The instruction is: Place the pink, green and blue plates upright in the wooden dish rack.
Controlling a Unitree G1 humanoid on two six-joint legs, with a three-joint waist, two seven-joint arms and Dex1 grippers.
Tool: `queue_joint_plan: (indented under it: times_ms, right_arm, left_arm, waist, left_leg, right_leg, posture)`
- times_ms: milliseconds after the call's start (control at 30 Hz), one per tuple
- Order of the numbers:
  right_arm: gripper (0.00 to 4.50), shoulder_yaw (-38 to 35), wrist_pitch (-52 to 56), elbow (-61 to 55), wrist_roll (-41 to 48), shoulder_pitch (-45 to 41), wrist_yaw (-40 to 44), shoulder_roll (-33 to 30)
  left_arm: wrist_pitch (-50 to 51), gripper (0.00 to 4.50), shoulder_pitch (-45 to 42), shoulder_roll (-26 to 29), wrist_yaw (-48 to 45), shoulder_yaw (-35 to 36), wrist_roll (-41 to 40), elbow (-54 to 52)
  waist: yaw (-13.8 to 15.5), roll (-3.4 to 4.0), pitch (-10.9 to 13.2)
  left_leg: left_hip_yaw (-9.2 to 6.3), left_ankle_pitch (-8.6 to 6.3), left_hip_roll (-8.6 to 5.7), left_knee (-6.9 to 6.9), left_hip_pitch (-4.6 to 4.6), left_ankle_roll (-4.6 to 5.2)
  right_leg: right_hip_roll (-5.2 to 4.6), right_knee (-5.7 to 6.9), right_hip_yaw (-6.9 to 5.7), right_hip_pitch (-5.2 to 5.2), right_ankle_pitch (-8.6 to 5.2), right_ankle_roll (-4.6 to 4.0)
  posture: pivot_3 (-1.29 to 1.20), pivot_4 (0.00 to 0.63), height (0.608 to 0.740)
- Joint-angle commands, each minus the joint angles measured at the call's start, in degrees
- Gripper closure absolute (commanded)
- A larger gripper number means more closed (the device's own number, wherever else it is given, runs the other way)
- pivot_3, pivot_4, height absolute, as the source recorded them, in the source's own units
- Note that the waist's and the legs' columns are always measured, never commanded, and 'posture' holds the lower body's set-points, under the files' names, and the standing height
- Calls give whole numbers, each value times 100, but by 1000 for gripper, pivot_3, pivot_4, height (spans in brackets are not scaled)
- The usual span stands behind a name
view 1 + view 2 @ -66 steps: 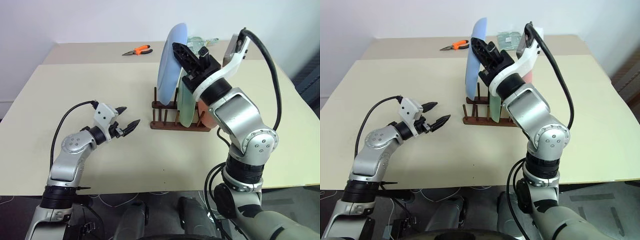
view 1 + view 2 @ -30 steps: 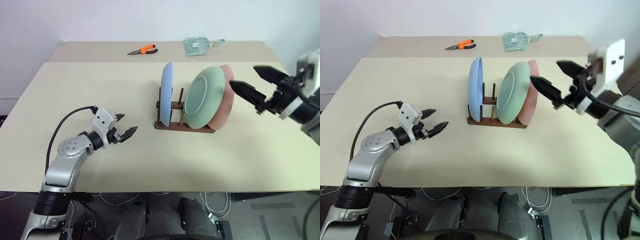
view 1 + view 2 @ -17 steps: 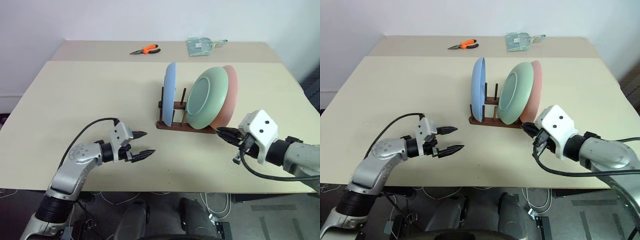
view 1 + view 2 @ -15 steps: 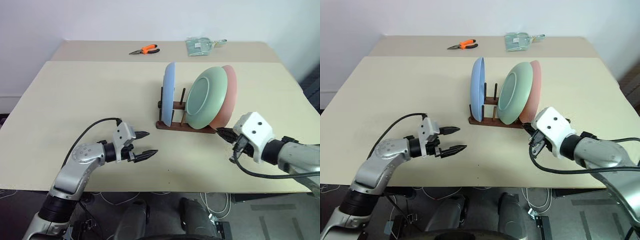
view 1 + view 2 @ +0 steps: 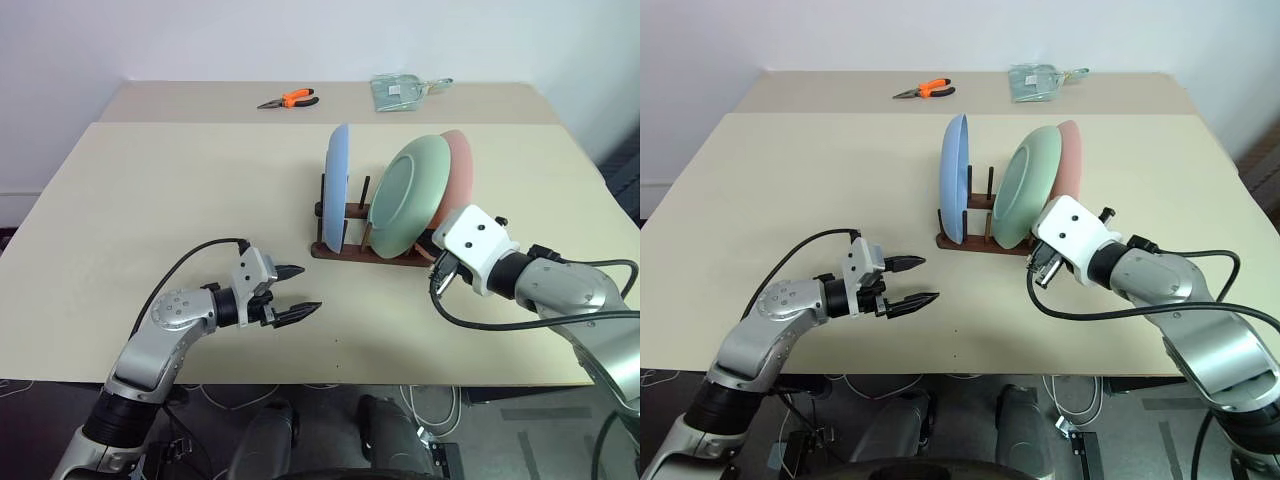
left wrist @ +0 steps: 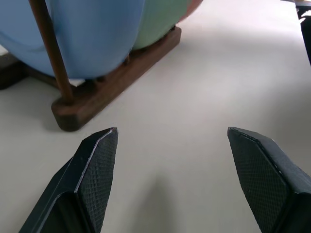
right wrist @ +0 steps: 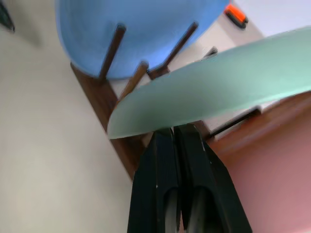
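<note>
The green plate [image 5: 410, 190] is tilted toward the pink plate above the right gripper's closed fingers, so the robot should bring the green one upright between the rack's pegs [image 5: 366, 238] and then move back.
The blue plate [image 5: 338, 190], the green plate [image 5: 405, 195] and the pink plate [image 5: 458, 165] stand on edge in the wooden dish rack [image 5: 365, 250] at mid table. The blue one is upright, while the green and pink lean right. My right gripper [image 7: 173, 132] is shut on nothing, its tips just under the green plate's lower rim [image 7: 204, 97], beside the rack's rail. My left gripper [image 5: 305, 290] hovers open and empty over bare table in front and left of the rack; between its fingers [image 6: 97, 160] I see only bare table.
Orange-handled pliers [image 5: 283, 99] and a clear plastic dustpan [image 5: 400, 90] lie at the far side of the table [image 5: 180, 190]. Black cables loop from both wrists. Bare tabletop spreads left of the rack and in front of it.
My right gripper has shut and swung down and left, from beside the pink plate to the rack's base under the green plate. My left gripper has drifted right and nearer to me, staying open.
</note>
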Motion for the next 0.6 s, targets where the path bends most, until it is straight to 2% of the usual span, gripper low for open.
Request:
queue_joint_plan:
  times_ms: [33,367,467,600]
  right_arm:
    - [4460,-60,-5,-229,-63,-152,103,96]
    - [4460,-364,23,-338,-117,106,405,12]
    - [4460,-1224,136,-510,364,809,914,-80]
    - [4460,-2465,90,-559,906,2018,1555,113]
  left_arm:
    - [-213,796,52,-14,-19,4,30,-65]
    - [-419,796,73,-81,-12,-68,158,135]
    - [-463,796,97,4,15,64,200,258]
    - [-692,796,96,196,97,421,273,717]
  waist:
    - [4,0,0]
    - [2,0,0]
    - [34,-1,0]
    - [49,-2,-1]
  left_leg:
    - [0,0,0,0,1,0]
    - [1,0,-1,0,3,0]
    - [-3,0,-1,-1,0,0]
    - [-7,-1,-3,-1,3,2]
  right_leg:
    - [0,0,0,1,0,0]
    - [0,1,0,1,0,0]
    - [0,0,-1,2,0,0]
    - [1,2,-2,8,-1,1]
  posture:
    - [0,150,740]
    - [0,150,740]
    - [0,150,740]
    - [0,150,740]
